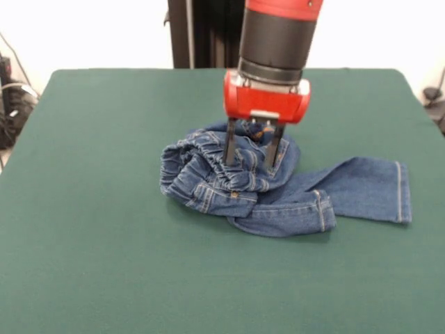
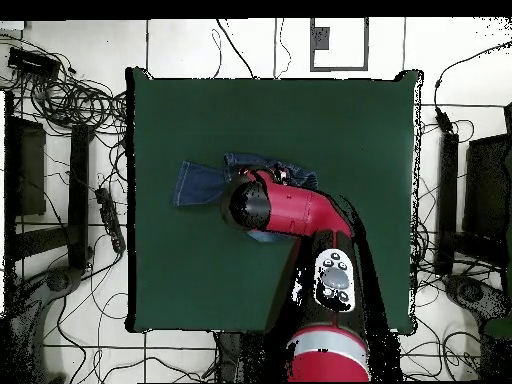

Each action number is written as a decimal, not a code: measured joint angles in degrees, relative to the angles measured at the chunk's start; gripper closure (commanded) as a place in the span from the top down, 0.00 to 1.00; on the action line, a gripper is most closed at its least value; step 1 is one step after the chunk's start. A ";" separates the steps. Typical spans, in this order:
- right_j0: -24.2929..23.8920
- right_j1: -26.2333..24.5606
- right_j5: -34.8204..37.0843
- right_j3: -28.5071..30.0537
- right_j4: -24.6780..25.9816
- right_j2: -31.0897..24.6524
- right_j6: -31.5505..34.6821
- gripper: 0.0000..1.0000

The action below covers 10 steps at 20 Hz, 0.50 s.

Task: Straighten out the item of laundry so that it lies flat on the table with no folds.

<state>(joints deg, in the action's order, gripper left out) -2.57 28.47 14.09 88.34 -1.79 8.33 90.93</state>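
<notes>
The waist is bunched in loose folds. The jeans will hang out long and trail their cuffs when I lift the waistband.
A pair of small blue jeans lies crumpled near the middle of the dark green table. The elastic waistband is bunched up at the left and one leg stretches flat to the right. My gripper hangs down at a slight tilt over the bunched waist part. Its two dark fingers stand apart, with their tips touching or pressing into the fabric. In the overhead view the red arm covers most of the jeans, and only one leg and a bit of the waist show on the table.
The black pedestal stands behind the table's far edge. Cables and dark equipment lie on the floor around the table, and more cables show at the left in the front view.
</notes>
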 measured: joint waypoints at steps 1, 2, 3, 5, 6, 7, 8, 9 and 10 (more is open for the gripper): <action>0.00 -0.69 -0.80 -0.39 -0.08 0.00 0.00 1.00; -0.01 -1.14 -1.37 -0.61 -0.15 0.01 0.00 1.00; 0.00 -1.82 -2.27 -0.91 -0.26 0.00 0.00 1.00; -0.01 -2.94 -3.77 -1.42 -0.58 0.02 0.00 1.00; -0.03 -3.43 -4.40 -1.64 -0.74 0.02 0.00 1.00; -0.08 -4.17 -5.35 -1.95 -0.98 0.02 0.00 1.00; -0.15 -4.62 -5.97 -2.13 -1.11 0.02 0.00 1.00; -0.27 -5.22 -6.82 -2.31 -1.27 0.03 0.00 1.00; -0.37 -5.62 -7.35 -2.42 -1.36 0.02 0.00 1.00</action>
<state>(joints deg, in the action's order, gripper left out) -2.94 22.84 6.74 85.92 -3.15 8.36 90.93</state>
